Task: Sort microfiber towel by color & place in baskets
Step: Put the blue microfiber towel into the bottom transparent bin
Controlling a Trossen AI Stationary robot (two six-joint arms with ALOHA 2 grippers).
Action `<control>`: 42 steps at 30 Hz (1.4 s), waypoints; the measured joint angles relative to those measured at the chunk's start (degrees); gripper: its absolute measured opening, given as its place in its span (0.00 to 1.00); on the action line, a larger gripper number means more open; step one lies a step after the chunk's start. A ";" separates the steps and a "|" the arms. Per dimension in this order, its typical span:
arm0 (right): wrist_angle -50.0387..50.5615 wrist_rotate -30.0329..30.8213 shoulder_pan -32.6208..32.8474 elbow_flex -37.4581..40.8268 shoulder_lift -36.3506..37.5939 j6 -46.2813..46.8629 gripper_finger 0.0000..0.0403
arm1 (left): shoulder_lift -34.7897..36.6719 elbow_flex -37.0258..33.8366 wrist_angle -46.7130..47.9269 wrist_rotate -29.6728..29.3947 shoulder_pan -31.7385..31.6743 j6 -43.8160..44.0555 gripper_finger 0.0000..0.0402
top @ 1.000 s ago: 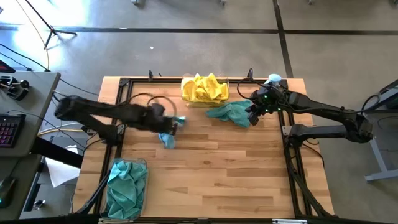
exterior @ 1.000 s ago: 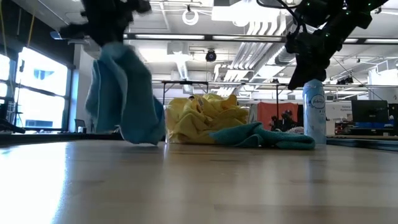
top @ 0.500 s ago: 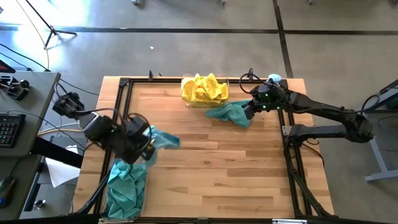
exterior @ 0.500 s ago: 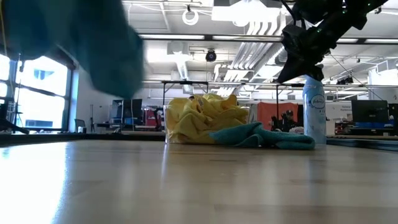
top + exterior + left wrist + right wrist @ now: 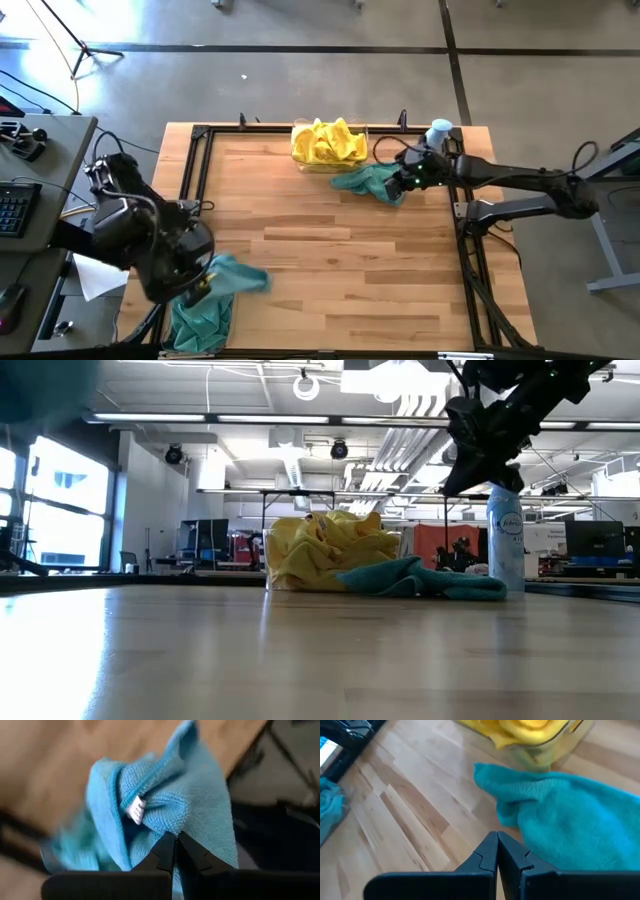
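One end of the teal-blue towel [image 5: 254,278] sticks out past the near basket's side. My left gripper should pull that end back and push it down into the basket [image 5: 202,322].
My left gripper [image 5: 207,283] is shut on a teal-blue microfiber towel [image 5: 238,276] over the near-left basket [image 5: 236,312], which holds more teal towels [image 5: 200,318]. A second teal towel [image 5: 365,182] lies flat on the table against the far basket [image 5: 330,168], which is full of yellow towels [image 5: 328,143]. My right gripper [image 5: 400,186] hovers shut just above that towel's right end [image 5: 570,815], touching nothing. My left gripper pinches a bunched fold of the teal-blue towel [image 5: 165,827] between its two fingers, coming from above and slanting down. The towel, with its white tag [image 5: 135,811] showing, spreads beyond the fingertips. It is lifted clear of the table, one end reaching past the basket's right wall.
A white-and-blue spray bottle [image 5: 438,130] stands upright at the far right, just behind my right gripper. A black frame [image 5: 190,160] runs along the table's edges. The wooden table [image 5: 340,260] is bare in its middle and near right.
My left gripper has swung from the table's middle toward the near-left corner and risen, turning as it went and carrying the teal-blue towel clear of the table to over the near-left basket. My right gripper has rolled and edged toward the teal towel at the far basket.
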State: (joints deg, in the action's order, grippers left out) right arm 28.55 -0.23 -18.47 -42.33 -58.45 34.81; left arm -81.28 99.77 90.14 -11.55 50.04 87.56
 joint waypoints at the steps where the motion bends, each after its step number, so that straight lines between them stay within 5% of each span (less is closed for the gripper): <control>1: -0.10 0.78 0.88 0.00 -0.63 0.77 0.01 | -0.20 0.01 -0.10 2.67 1.22 1.92 0.00; 10: -4.28 4.31 6.58 0.00 -8.97 2.90 0.01 | -4.85 0.00 -0.16 24.01 11.30 19.50 0.00; 18: -11.22 3.11 7.94 0.00 -15.12 2.90 0.01 | -5.21 -0.02 -0.12 21.74 13.40 26.99 0.00; 28: -13.08 2.98 7.85 0.02 -15.22 0.82 0.01 | -3.18 -4.65 -0.13 9.77 13.24 23.44 0.00; 35: -13.08 2.70 7.88 0.02 -15.22 0.04 0.01 | 2.13 -18.73 -0.08 29.39 14.68 29.53 0.00; 42: -13.10 0.99 7.85 0.02 -15.22 -0.33 0.01 | 5.93 -24.87 -0.10 33.03 18.89 39.12 0.00</control>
State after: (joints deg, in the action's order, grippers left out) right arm 15.44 0.75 -10.61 -42.30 -73.67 34.48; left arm -75.35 74.90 90.04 21.47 68.93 126.68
